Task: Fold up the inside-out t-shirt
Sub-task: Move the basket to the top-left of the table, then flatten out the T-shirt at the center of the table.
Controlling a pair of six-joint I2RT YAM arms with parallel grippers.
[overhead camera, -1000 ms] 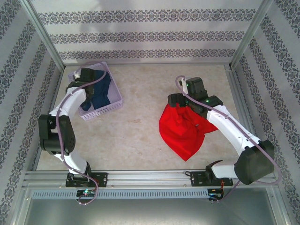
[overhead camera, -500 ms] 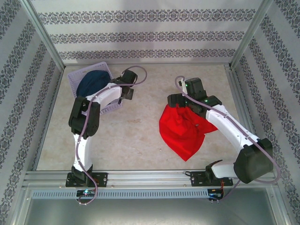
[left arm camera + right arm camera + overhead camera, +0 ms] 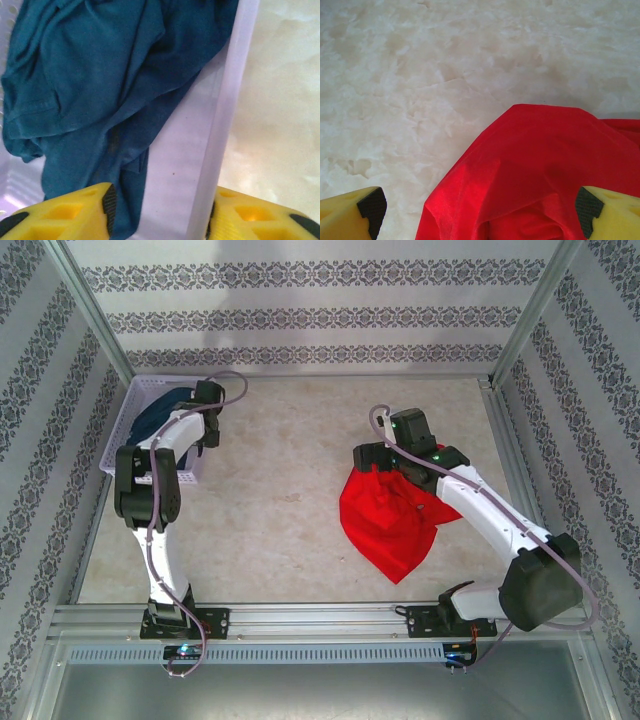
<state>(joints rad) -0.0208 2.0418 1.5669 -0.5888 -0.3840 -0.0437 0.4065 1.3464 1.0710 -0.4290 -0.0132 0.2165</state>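
The t-shirt lies in a crumpled heap [image 3: 385,515] away from the robot's left gripper, so the left gripper needs to move over to it first, and both grippers should then pick it [image 3: 520,210] up and stretch it before folding.
The inside-out t-shirt [image 3: 390,520] is a crumpled bright red heap on the table, right of centre, with plain red fabric facing up. My right gripper [image 3: 378,470] hangs over its far upper edge. In the right wrist view that gripper [image 3: 480,220] is open wide, and a raised fold of the t-shirt [image 3: 535,170] lies between its two fingers. My left gripper [image 3: 205,430] is at the far left, away from the t-shirt. Its jaws [image 3: 160,220] straddle the right wall of a lavender basket [image 3: 220,125]; the outer pad touches the wall and the inner pad stands off it.
The lavender basket [image 3: 122,425] sits in the far left corner against the side panel, with a dark navy garment [image 3: 158,410] bunched inside. Its hem [image 3: 100,75] hangs by my left inner finger. Bare marbled tabletop [image 3: 280,490] lies between basket and t-shirt.
The basket has slid left toward the side panel, with my left gripper at its right wall and its jaws narrower. My right gripper has barely moved above the t-shirt.
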